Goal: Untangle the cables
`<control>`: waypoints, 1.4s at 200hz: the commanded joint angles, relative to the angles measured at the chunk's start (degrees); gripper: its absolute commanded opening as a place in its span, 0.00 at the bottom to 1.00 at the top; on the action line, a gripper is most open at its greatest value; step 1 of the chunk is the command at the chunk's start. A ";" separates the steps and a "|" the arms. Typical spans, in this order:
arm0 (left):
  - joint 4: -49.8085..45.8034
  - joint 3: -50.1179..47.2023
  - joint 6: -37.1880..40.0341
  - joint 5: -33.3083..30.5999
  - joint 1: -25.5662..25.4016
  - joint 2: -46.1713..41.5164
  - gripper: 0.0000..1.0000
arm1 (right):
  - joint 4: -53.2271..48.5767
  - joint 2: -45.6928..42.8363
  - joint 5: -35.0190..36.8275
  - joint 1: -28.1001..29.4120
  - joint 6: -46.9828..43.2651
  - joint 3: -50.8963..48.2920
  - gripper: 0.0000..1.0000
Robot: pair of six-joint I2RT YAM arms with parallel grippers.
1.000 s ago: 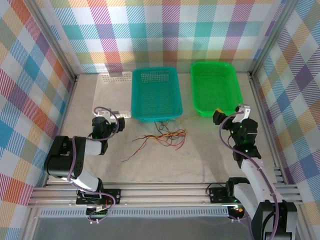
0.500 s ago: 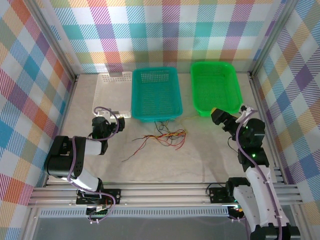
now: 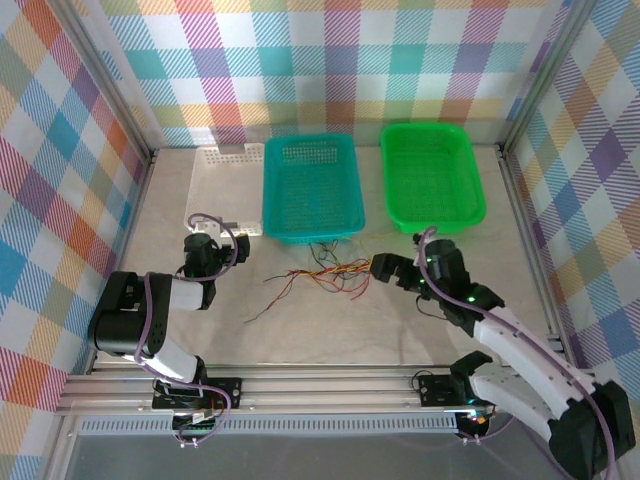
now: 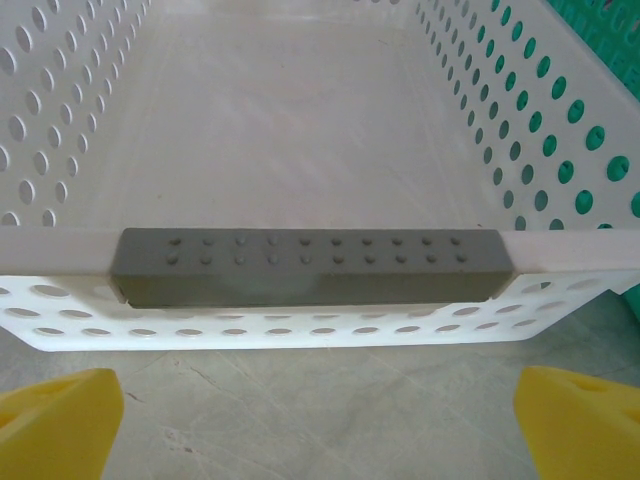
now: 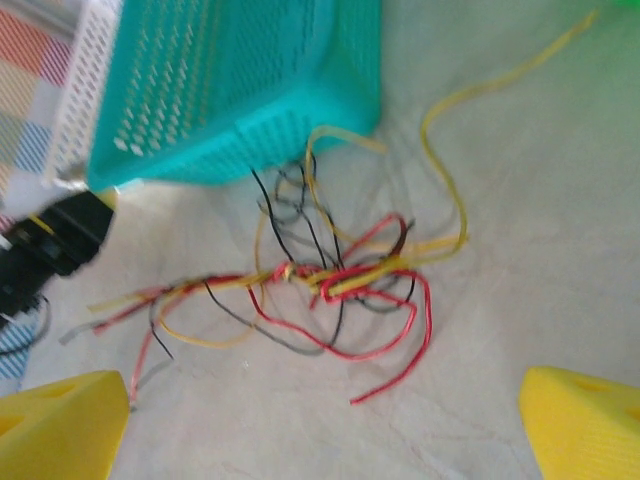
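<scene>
The cables' twisted middle (image 5: pixel 290 271) is clear of the teal basket, in front of the open fingers of my right gripper, so I should keep moving in until the fingers surround it.
The cables (image 3: pixel 320 274) lie in a loose tangle of red, yellow and black wires on the table in front of the teal basket (image 3: pixel 311 185). In the right wrist view the cables (image 5: pixel 330 280) spread out ahead of my open right gripper (image 5: pixel 325 430), whose yellow fingertips (image 5: pixel 60 420) frame them from the near side. Seen from above, my right gripper (image 3: pixel 385 268) hovers well above the table, just right of the tangle's end. My left gripper (image 3: pixel 205 245) rests open at the near end of the white basket (image 4: pixel 300 260), nothing between its fingertips (image 4: pixel 575 415).
A green basket (image 3: pixel 431 175) stands at the back right. The white basket (image 3: pixel 222 185) sits left of the teal one. Bare table lies in front of the wires. Checked walls close in the sides and back.
My right arm has swung from the right side down and leftward, bringing its gripper to the right end of the tangle. The left arm and the wires have not moved.
</scene>
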 commanded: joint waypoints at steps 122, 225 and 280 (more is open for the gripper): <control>-21.15 4.70 -4.88 -1.34 0.90 -19.12 1.00 | 9.85 19.35 12.13 15.01 16.96 5.60 1.00; -62.32 17.21 -30.67 -8.85 0.61 -45.39 1.00 | 21.30 33.91 13.69 16.58 21.89 10.84 0.77; -74.40 18.03 -38.81 -10.15 -1.31 -51.81 1.00 | 16.77 36.95 20.31 16.62 23.03 13.98 0.71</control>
